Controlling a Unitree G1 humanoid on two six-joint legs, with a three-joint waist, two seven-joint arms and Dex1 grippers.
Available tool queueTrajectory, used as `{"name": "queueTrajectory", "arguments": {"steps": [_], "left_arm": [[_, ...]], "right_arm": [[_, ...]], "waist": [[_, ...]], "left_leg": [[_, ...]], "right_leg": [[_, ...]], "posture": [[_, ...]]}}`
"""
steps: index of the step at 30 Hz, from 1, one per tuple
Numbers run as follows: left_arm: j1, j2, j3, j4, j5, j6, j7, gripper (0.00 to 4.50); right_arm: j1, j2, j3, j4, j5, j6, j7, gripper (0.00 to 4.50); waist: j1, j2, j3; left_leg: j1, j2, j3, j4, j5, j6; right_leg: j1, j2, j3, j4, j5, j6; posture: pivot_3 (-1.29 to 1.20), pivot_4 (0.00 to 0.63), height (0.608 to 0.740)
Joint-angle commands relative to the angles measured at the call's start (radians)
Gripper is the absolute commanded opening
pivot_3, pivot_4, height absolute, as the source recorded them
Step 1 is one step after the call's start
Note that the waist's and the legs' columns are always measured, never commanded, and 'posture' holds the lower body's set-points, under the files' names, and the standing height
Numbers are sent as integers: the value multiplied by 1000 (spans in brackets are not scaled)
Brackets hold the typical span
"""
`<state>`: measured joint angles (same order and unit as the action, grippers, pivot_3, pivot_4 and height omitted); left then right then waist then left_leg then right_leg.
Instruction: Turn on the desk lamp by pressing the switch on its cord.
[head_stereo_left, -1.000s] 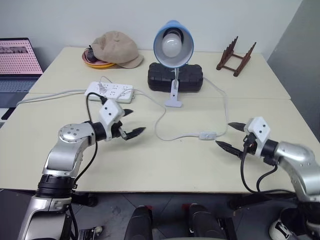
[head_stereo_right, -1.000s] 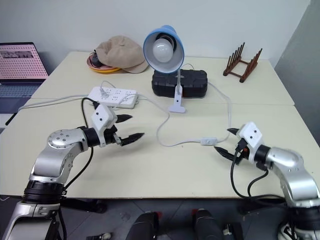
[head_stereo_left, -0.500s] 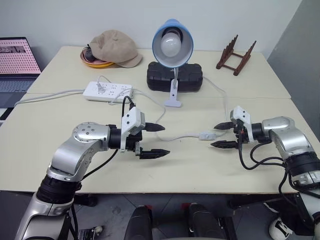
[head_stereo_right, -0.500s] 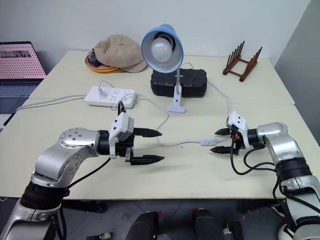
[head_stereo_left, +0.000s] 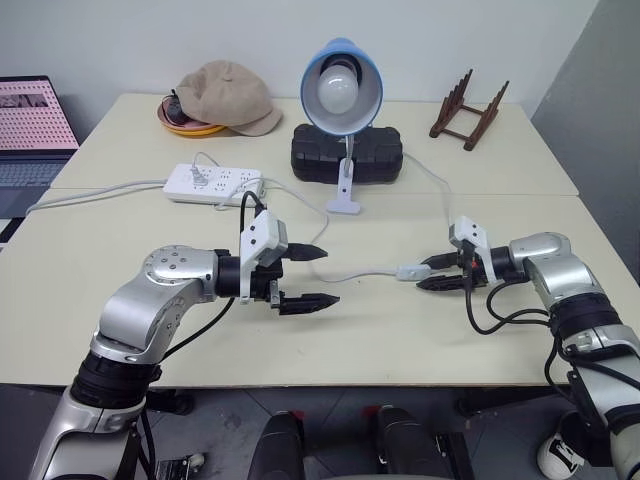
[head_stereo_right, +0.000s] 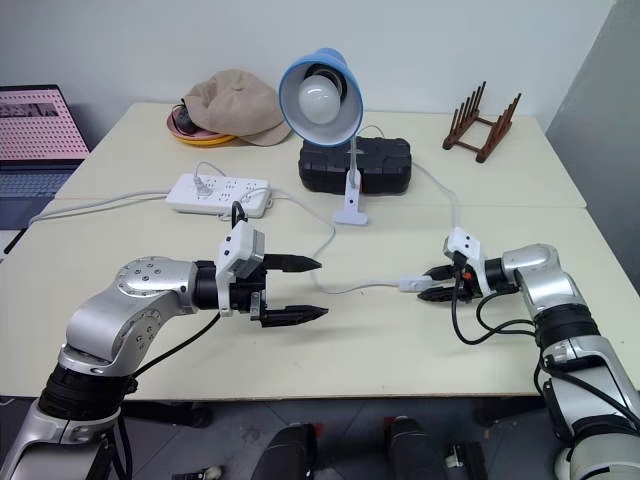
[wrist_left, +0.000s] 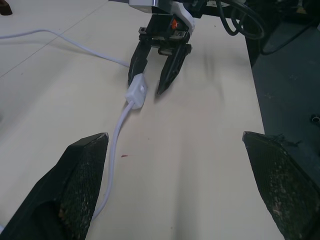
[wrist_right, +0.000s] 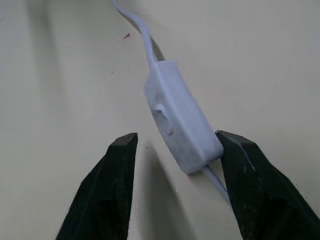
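My right gripper needs to pinch the switch's end (wrist_right: 197, 156) and lift it before my left gripper squeezes it, because the switch is lying flat with its button (wrist_right: 163, 120) on its side.
The desk lamp (head_stereo_left: 342, 90), blue shade and white bulb, stands at the table's back centre. Its thin white cord (head_stereo_left: 355, 272) loops forward to the small white switch (head_stereo_left: 408, 271), which lies flat on the table. My right gripper (head_stereo_left: 432, 272) reaches in from the right with its jaws narrowly open about the switch's near end. In the right wrist view one finger (wrist_right: 250, 185) touches the switch (wrist_right: 180, 130) and the other finger (wrist_right: 107, 190) stands a little off it. My left gripper (head_stereo_left: 312, 275) hovers wide open and holds nothing, left of the switch and pointing at it.
A white power strip (head_stereo_left: 215, 183) lies at the back left with its thicker cable running left. Behind the lamp sits a black case (head_stereo_left: 346, 155). A tan cap (head_stereo_left: 222, 95), a wooden rack (head_stereo_left: 468, 108) and a laptop (head_stereo_left: 35, 120) line the far side.
My right gripper swung in over the table to the switch and its jaws narrowed around the switch's end. My left gripper moved right toward the middle, then held still.
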<state>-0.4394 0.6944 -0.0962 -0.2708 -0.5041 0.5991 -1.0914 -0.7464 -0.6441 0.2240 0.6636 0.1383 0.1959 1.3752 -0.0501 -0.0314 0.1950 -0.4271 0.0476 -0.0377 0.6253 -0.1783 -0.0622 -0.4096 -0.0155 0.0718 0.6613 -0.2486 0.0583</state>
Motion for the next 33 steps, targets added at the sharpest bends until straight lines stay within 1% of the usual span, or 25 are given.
{"name": "queueTrajectory", "arguments": {"steps": [1,4,5,6,9,11,12,14,15,18,20,22,24,26,30,33], "left_arm": [[-10,-12,14,-19,6,-32,20,4500],[-5,-10,14,-22,5,-36,20,4500],[-2,-10,13,-23,6,-37,20,4500],[4,-11,13,-26,7,-39,24,4500],[25,-13,17,-39,-1,-30,35,4500],[40,-21,30,-55,-33,9,53,4500],[51,-29,42,-66,-70,53,69,4500],[86,-48,73,-87,-166,160,100,4500],[101,-60,84,-96,-192,191,122,4500],[95,-116,124,-88,-288,292,198,4500],[59,-159,150,-64,-369,369,243,4500],[17,-210,179,-28,-456,437,283,4500],[-36,-262,196,37,-512,482,313,4500],[-81,-294,209,99,-556,519,319,4500],[-137,-318,218,151,-589,547,330,4500],[-166,-317,202,171,-589,555,316,4500]], "right_arm": [[-33,-5,-31,37,-11,-53,1,1500],[-35,-4,-36,47,-12,-65,-1,835],[-34,-4,-38,48,-13,-69,-7,509],[-29,-6,-40,45,-15,-79,-13,332],[3,-7,-67,-22,22,-32,-24,331],[30,-3,-90,-96,59,34,-37,331],[44,1,-107,-150,82,90,-51,331],[61,25,-165,-291,177,292,-115,331],[63,40,-203,-360,245,418,-147,331],[57,82,-313,-523,434,719,-244,331],[57,97,-359,-602,530,854,-284,331],[49,113,-402,-645,612,969,-326,331],[58,104,-422,-692,697,1074,-330,331],[75,82,-431,-726,762,1148,-324,331],[97,64,-446,-768,824,1205,-352,331],[110,62,-462,-791,861,1228,-382,331]], "waist": [[0,0,0],[0,0,0],[0,0,0],[0,0,0],[-1,0,0],[0,0,0],[0,0,0],[-1,0,0],[-2,0,0],[-4,1,1],[-4,1,1],[2,1,1],[7,1,1],[9,1,1],[9,1,1],[7,1,1]], "left_leg": [[0,0,0,0,0,0],[0,0,0,0,0,0],[0,0,0,0,0,0],[0,0,0,0,0,0],[0,0,0,0,0,0],[0,0,0,0,0,0],[0,0,0,0,0,0],[0,0,-1,0,0,0],[0,0,-1,0,0,0],[0,0,-2,0,0,0],[0,0,-4,1,0,0],[0,0,-5,2,0,0],[0,0,-7,3,0,0],[0,0,-7,3,0,0],[0,-1,-6,3,0,0],[0,0,-6,1,0,0]], "right_leg": [[0,0,0,0,0,0],[0,0,0,0,0,0],[0,0,0,0,0,0],[0,0,0,1,0,0],[0,0,0,1,0,0],[0,0,0,1,0,0],[0,0,0,1,0,0],[0,0,0,1,1,1],[0,0,0,2,1,2],[0,0,0,3,2,4],[0,2,-1,3,2,4],[1,2,-2,3,0,0],[2,2,-3,3,0,0],[3,2,-2,2,0,0],[2,2,-2,1,0,0],[1,2,-2,1,1,1]], "posture": [[0,150,740],[0,150,740],[0,150,740],[0,150,740],[0,150,740],[0,150,740],[0,150,740],[0,150,740],[0,150,740],[0,150,740],[0,150,740],[0,150,740],[0,150,740],[0,150,740],[0,150,740],[0,150,740]]}}
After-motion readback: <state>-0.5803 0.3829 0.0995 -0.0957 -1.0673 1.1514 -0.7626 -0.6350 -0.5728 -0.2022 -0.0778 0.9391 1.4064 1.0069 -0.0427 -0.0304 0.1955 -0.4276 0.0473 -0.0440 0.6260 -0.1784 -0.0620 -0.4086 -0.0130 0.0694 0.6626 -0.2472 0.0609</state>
